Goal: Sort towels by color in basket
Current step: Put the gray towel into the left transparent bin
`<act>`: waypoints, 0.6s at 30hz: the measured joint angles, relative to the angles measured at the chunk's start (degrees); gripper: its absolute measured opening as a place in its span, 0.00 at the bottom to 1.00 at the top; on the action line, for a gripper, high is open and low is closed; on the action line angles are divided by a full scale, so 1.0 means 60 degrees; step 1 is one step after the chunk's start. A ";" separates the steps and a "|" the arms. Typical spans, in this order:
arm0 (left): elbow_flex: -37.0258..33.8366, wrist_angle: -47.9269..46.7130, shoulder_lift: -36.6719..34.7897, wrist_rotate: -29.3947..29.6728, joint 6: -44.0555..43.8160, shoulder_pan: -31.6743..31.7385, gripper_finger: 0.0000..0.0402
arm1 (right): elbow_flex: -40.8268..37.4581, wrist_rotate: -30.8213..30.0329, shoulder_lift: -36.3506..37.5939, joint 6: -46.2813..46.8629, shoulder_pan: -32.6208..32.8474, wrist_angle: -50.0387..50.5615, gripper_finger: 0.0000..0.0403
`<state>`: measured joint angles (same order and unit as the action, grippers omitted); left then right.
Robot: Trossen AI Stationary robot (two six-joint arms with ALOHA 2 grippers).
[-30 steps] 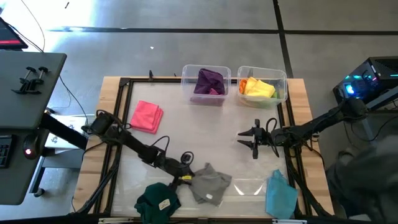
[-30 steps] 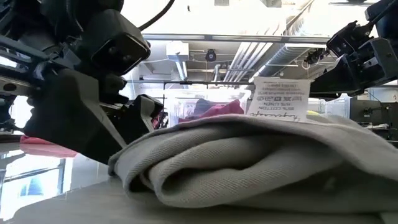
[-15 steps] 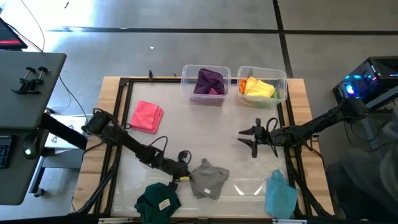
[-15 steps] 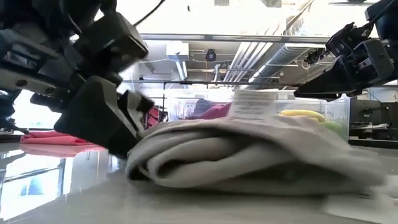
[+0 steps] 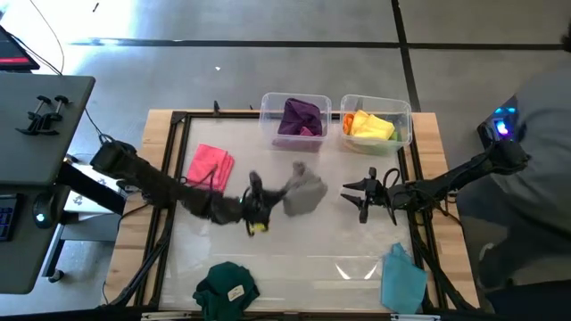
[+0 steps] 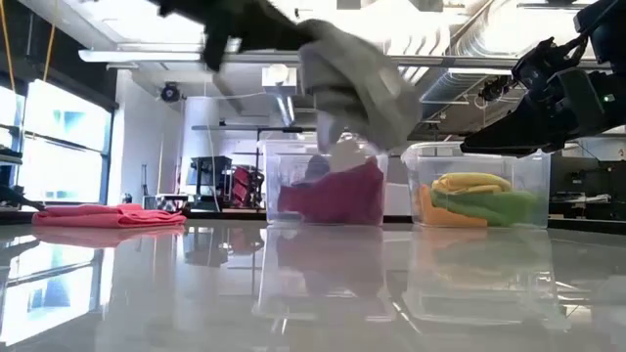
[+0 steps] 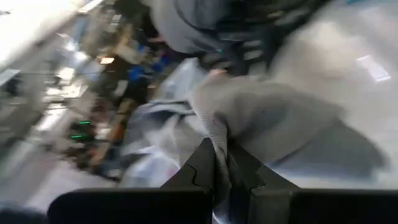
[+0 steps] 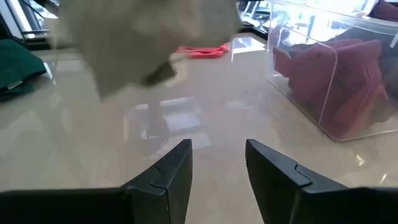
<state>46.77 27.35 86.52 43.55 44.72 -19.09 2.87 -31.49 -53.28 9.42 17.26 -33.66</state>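
Note:
The grey towel [image 5: 306, 189] hangs clear of the table in front of the purple towels' bin [image 5: 296, 121], so the robot's left gripper should go on until it is over that bin and let go there.
My left gripper [image 5: 277, 199] is at the middle of the table, raised and shut on a grey towel [image 5: 305, 191], which hangs in the air [image 6: 357, 83]. My right gripper [image 5: 361, 199] hovers open just right of the towel, with nothing between its fingers [image 8: 217, 167]. A pink towel [image 5: 211, 167] lies flat at the far left. A dark green towel [image 5: 227, 287] and a light blue towel [image 5: 402, 278] lie at the near edge. One clear bin [image 5: 270, 125] holds purple and magenta towels. The other bin [image 5: 403, 114] holds orange, yellow and light green towels. My left gripper pinches a bunched part of the grey towel [image 7: 217, 142] between its two fingers, on the towel's left side. The fingers come roughly level from the table's left. The towel is lifted clear of the table and hangs crumpled and slack beyond the fingertips.
The two clear bins stand side by side at the far edge, just beyond the hanging towel. A wooden frame [image 5: 165, 160] borders the glossy table top. A person in grey [image 5: 544, 178] stands off the right side.
My left gripper has shut on the grey towel near the table's front edge. It has then risen and swung toward the far edge and a little right. The towel, which lay in a heap on the table, now hangs lifted clear in front of the bins.

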 joint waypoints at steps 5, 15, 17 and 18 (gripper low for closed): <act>0.0790 0.0026 -0.0183 -0.0702 0.0762 0.1725 0.01 | 0.0000 -0.0004 0.0000 0.0104 0.0000 0.0010 0.36; 0.1393 -0.0050 -0.0182 -0.2024 -0.0099 0.4974 0.01 | 0.0000 -0.0002 -0.0004 0.0177 0.0000 -0.0058 0.36; 0.1396 -0.0272 -0.0113 -0.2898 -0.0664 0.5549 0.01 | 0.0000 -0.0002 -0.0004 0.0134 0.0000 -0.0049 0.36; 0.1397 -0.0394 -0.0061 -0.3190 -0.0992 0.5815 0.01 | 0.0000 -0.0002 -0.0004 0.0125 0.0000 -0.0043 0.36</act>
<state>55.16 24.99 86.16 24.41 38.77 15.80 2.87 -31.51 -53.30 10.17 17.26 -33.92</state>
